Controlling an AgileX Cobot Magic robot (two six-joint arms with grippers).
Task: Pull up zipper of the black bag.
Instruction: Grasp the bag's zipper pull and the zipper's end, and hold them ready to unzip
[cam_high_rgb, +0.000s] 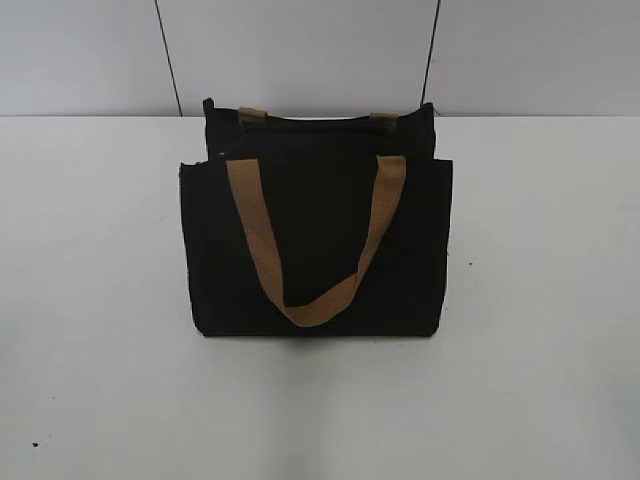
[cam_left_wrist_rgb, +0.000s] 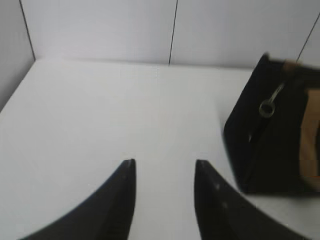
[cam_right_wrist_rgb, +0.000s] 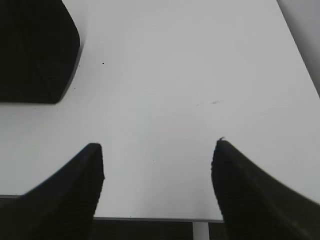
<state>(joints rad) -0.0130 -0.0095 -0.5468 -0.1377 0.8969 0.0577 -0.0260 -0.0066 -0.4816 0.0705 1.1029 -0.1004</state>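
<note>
I expect the fabric end of the zip track to straighten out tight past the bag when I pull, because it hangs limp below the zipper pull now.
The black bag stands upright in the middle of the white table, its tan strap handle hanging down the front. In the left wrist view the bag is at the right, and the small silver zipper pull hangs on the zip track at its end. My left gripper is open and empty over bare table, left of the bag. My right gripper is open and empty near the table's front edge; a corner of the bag shows at upper left. Neither gripper shows in the exterior view.
The white table runs to a pale panelled wall behind the bag. The table's front edge lies just below my right gripper. A wall corner borders the table on the left.
</note>
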